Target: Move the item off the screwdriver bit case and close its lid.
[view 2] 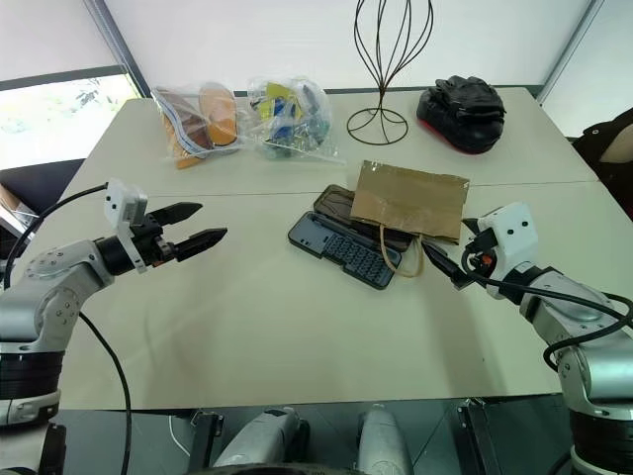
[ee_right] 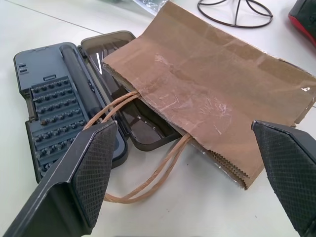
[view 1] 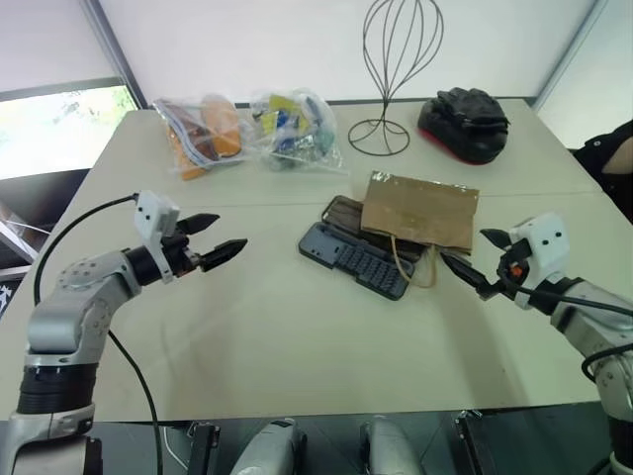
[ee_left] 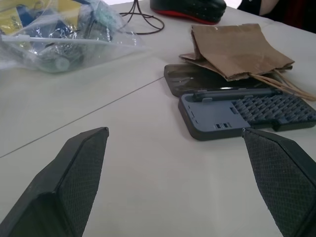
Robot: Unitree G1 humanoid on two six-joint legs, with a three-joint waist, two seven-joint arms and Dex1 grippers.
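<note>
The front edge of the case has a notch [ee_right: 30,107], so the robot should expect to find the lid's matching latch hidden under the bag [view 1: 420,211] when it lifts the bag.
The screwdriver bit case [view 1: 356,259] lies open at the table's middle, its rows of bits showing. Its smoky lid [ee_right: 123,98] lies flat behind it. The item, a brown paper bag [view 1: 420,211], rests across the lid's right part, and its twine handle [ee_right: 148,177] loops over the case's edge. My right gripper [view 1: 463,245] hovers open just right of the bag's near edge, pointing at it with nothing between its fingers. My left gripper [view 1: 229,234] is open and empty, well to the left of the case and pointing toward it.
At the back stand a wire stand [view 1: 391,69], a black-and-red bundle [view 1: 463,124] and two clear plastic bags [view 1: 247,129] of colourful items. A person's dark sleeve [view 1: 613,158] shows at the far right edge. Bare table [view 1: 297,336] lies in front of the case.
</note>
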